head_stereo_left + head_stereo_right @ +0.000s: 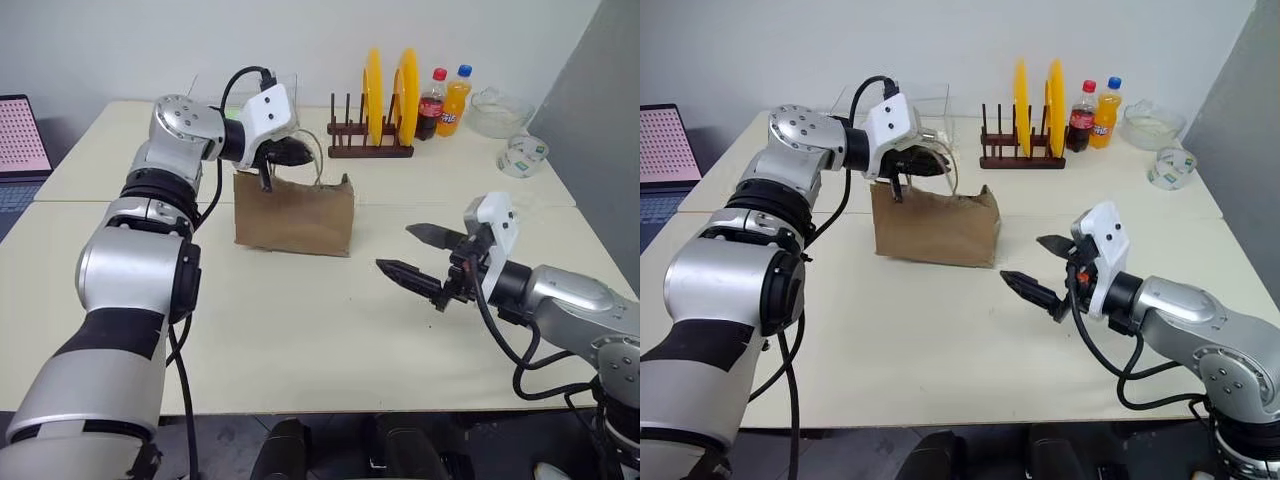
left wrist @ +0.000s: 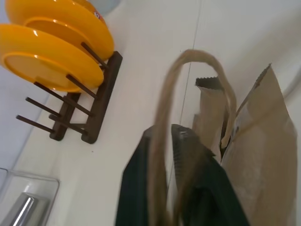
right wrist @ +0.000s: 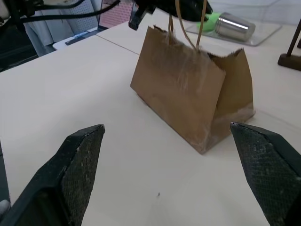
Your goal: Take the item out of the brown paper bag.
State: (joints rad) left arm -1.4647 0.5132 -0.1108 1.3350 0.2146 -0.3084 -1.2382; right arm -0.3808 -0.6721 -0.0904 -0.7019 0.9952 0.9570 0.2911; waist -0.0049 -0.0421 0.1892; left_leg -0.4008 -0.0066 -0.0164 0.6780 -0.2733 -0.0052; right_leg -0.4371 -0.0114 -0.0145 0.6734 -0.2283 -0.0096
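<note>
I can see the brown paper bag's side [image 3: 235, 77] folding inward, so I expect its opening [image 1: 302, 183] to open up wide and stay open when I pull the other cord handle.
The brown paper bag [image 1: 295, 215] stands upright on the table, left of the middle, with its mouth open at the top. My left gripper [image 1: 293, 154] hovers at the bag's top edge. Its fingers [image 2: 136, 188] stand slightly apart, and a tan cord handle [image 2: 197, 56] loops up between them. My right gripper [image 1: 395, 248] is wide open and empty. It is held level above the table to the right of the bag, pointing towards it, with a clear gap to the bag [image 3: 183, 94]. The item is hidden.
A dark wooden dish rack [image 1: 370, 148] with two yellow plates stands behind the bag. A cola bottle [image 1: 432, 105], an orange bottle [image 1: 456, 100], a glass bowl [image 1: 500, 112] and a tape roll [image 1: 523, 155] are at the far right. A clear tray with a metal can [image 3: 235, 27] sits behind the bag.
</note>
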